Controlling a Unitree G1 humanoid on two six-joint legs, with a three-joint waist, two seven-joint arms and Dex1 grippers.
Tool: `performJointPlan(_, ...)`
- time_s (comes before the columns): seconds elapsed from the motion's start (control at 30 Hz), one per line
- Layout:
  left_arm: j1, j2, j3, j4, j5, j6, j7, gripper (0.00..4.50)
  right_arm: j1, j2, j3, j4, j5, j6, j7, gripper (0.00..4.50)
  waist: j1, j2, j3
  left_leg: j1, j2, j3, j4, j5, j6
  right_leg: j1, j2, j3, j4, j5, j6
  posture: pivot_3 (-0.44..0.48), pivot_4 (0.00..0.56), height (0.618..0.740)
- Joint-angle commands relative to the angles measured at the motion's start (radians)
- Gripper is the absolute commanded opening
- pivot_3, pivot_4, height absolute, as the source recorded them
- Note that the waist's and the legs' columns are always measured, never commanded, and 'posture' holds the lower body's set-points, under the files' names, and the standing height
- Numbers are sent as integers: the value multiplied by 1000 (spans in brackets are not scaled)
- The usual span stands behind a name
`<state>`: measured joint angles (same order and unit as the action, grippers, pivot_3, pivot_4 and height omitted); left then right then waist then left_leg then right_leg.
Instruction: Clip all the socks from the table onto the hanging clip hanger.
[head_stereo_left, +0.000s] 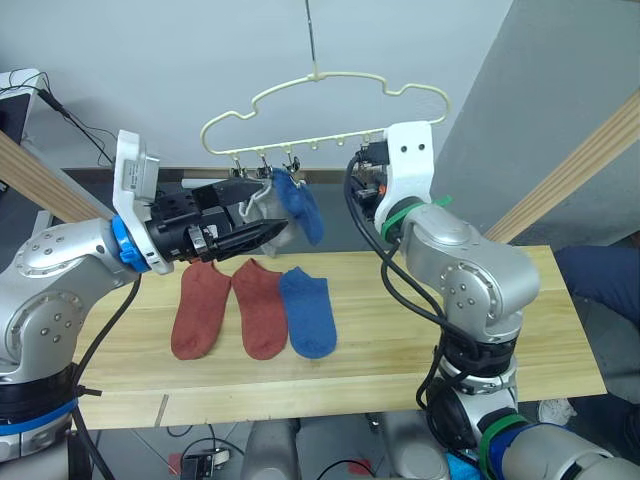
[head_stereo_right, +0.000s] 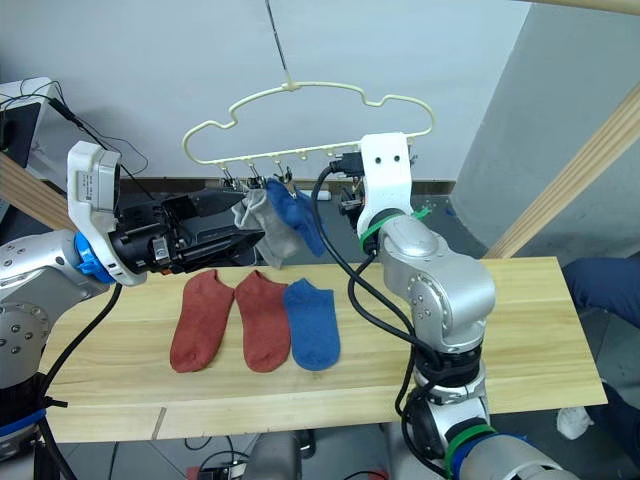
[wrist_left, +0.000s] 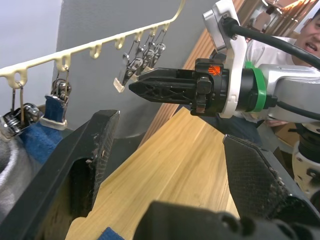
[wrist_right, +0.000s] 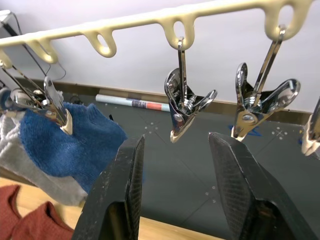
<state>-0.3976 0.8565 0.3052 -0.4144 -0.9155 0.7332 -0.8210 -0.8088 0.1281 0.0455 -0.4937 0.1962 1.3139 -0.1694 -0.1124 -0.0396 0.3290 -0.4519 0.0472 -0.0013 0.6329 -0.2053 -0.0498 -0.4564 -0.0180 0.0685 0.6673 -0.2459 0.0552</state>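
Observation:
My right gripper will make the clip's jaws open when it squeezes the clip's handles together, because the metal clip's handles (wrist_right: 205, 101) are spread apart above its closed jaws (wrist_right: 177, 131).
The cream clip hanger (head_stereo_left: 320, 80) hangs above the table's (head_stereo_left: 480, 330) far edge. A blue sock (head_stereo_left: 300, 205) and a grey sock (head_stereo_right: 265, 225) hang from its left clips. Flat on the table lie two rust-red socks (head_stereo_left: 200, 308) (head_stereo_left: 260, 305) and a blue sock (head_stereo_left: 308, 310) side by side. My left gripper (head_stereo_left: 270, 232) is open and empty, just beside the hanging grey sock. My right gripper (wrist_right: 177, 140) is raised to the hanger, open, its fingers on either side of a free metal clip (wrist_right: 185, 107) without touching it. Another free clip (wrist_right: 260, 102) hangs beside it.
Slanted wooden beams stand at the right (head_stereo_left: 580, 165) and the left (head_stereo_left: 40, 185) of the table. A person (wrist_left: 300, 35) is beyond the table's right end, with a blue-clad limb (head_stereo_left: 600, 275) by its edge. A monitor (head_stereo_left: 15, 110) stands at the far left.

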Motion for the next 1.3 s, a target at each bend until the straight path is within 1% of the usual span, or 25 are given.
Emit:
performJointPlan(0.03,-1,9,23,-19,-3,-19,-14,3819,-5,26,11,-21,-12,-33,0,2090,0,0,0,0,0,0,0,0,0,0,0,0,0,0,0,-173,374,740)
performJointPlan(0.17,2,10,24,-23,-4,-18,-12,3819,-4,29,12,-17,-21,-41,6,2090,0,0,0,0,0,0,0,0,0,0,0,0,0,0,0,-172,375,740)
performJointPlan(0.93,47,19,58,-69,-6,-7,33,3819,-104,-13,-1,190,-40,-240,67,2090,4,0,0,0,0,0,0,0,0,0,0,0,0,0,0,-121,355,740)
performJointPlan(1.3,58,19,66,-84,-13,-3,51,3819,-112,-19,0,218,-61,-267,81,2090,7,0,0,0,0,0,0,0,0,0,0,0,0,0,0,-119,349,740)
